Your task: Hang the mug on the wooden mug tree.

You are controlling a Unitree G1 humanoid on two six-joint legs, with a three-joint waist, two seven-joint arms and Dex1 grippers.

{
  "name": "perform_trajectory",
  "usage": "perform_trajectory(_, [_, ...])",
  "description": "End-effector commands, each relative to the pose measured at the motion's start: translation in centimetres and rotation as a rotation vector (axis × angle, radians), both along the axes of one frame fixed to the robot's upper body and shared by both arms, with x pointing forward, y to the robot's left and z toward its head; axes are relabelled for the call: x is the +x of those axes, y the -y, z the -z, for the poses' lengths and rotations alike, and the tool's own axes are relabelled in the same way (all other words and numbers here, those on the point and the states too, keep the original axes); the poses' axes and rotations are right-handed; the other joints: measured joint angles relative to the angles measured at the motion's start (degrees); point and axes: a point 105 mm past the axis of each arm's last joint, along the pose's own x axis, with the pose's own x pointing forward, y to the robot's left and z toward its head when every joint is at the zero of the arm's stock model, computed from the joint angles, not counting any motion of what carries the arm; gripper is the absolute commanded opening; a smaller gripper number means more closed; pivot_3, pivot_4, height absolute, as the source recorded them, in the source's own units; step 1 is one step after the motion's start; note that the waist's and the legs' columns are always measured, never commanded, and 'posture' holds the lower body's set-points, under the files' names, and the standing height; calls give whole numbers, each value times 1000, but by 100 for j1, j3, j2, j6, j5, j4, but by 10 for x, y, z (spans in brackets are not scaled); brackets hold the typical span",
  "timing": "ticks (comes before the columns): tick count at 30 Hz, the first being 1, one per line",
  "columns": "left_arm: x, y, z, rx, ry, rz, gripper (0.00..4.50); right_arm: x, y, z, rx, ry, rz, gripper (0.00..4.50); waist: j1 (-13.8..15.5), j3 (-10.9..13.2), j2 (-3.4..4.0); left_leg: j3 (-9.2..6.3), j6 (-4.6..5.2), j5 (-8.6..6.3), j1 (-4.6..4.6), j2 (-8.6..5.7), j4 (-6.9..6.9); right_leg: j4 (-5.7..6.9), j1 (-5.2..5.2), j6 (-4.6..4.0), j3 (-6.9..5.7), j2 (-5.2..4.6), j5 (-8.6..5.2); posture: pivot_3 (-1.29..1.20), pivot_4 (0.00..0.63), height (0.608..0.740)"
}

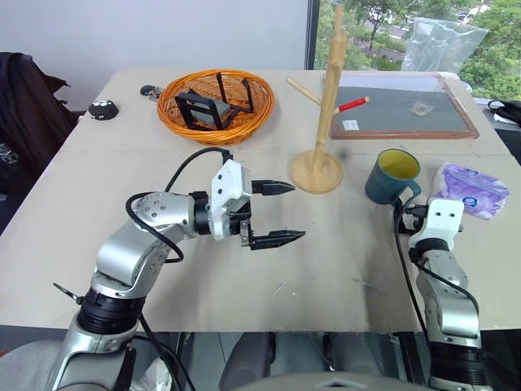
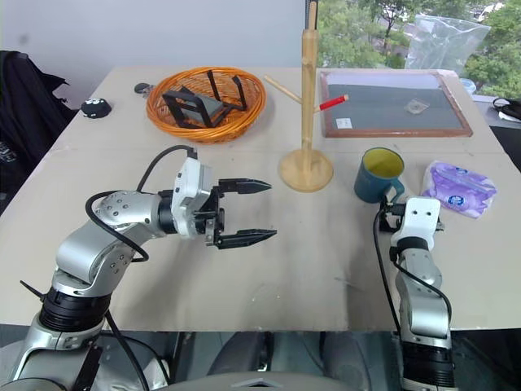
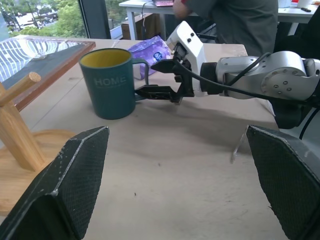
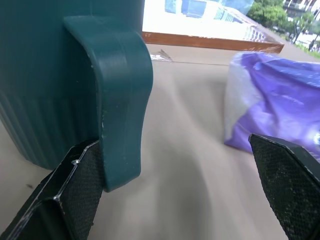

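The mug will tip over onto its side when I hang it, because the loop handle sticks out from one side of it.
The teal-blue mug with a yellow inside stands upright on the table, right of the wooden mug tree, whose round base rests mid-table. My right gripper is open and level at the mug's handle. The handle lies between its two fingers, close against one of them. My left gripper is open and empty. It hovers left of the tree's base and points toward the mug.
An orange wicker basket holding a black rack sits at the back left. Behind the mug tree, which has one red-tipped peg, lies a framed grey board. A purple packet lies right of the mug. A person stands beyond the table.
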Motion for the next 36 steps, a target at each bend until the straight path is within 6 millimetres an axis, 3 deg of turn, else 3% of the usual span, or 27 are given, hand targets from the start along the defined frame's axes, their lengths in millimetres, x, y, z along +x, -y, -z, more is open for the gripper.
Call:
perform_trajectory(1, [-6, 4, -11, -10, 53, 29, 4500, 0, 6, -5, -4, 19, 54, 4455, 9, 0, 0, -1, 0, 0, -1, 0, 0, -1, 0, 0, 0, 0, 0, 0, 150, 740])
perform_trajectory(19, [-7, -7, -16, 19, 66, -4, 4500, 12, -8, -8, 12, 71, 89, 4455, -41, 0, 0, 2, 0, 0, -1, 0, -2, 0, -5, 0, 2, 0, 0, 0, 150, 740])
perform_trajectory(20, [-7, -8, -16, 19, 67, -7, 4500, 12, -9, -8, 6, 76, 81, 3880, -49, 0, 1, 2, 0, 0, -1, 0, -2, 0, -5, 0, 3, 0, 0, 0, 150, 740])
perform_trajectory(22, [-8, -9, -16, 19, 67, -10, 4500, 14, -14, -9, -13, 85, 49, 3224, -76, 0, 0, 2, 0, 0, -2, 0, -2, 0, -5, 0, 2, 0, 0, 0, 150, 740])
perform_trajectory(27, [-8, -11, -17, 14, 68, -21, 4500, 14, -14, -12, -43, 113, 8, 764, -105, 0, 1, 1, 0, 0, -2, 0, -2, 0, -5, 0, 2, 0, 0, 0, 150, 740])
perform_trajectory(29, [-8, -11, -17, 13, 68, -24, 4500, 14, -12, -14, -54, 124, -7, 45, -106, 0, 1, 1, 0, 0, -2, 0, -2, 0, -5, 0, 2, 0, 0, 0, 150, 740])
perform_trajectory(36, [-6, -11, -16, 2, 72, -38, 4500, 14, -10, -23, -75, 155, -58, 45, -111, 1, 1, 2, 0, 0, -2, 0, -2, 0, -5, 0, 3, 0, 0, 0, 150, 740])
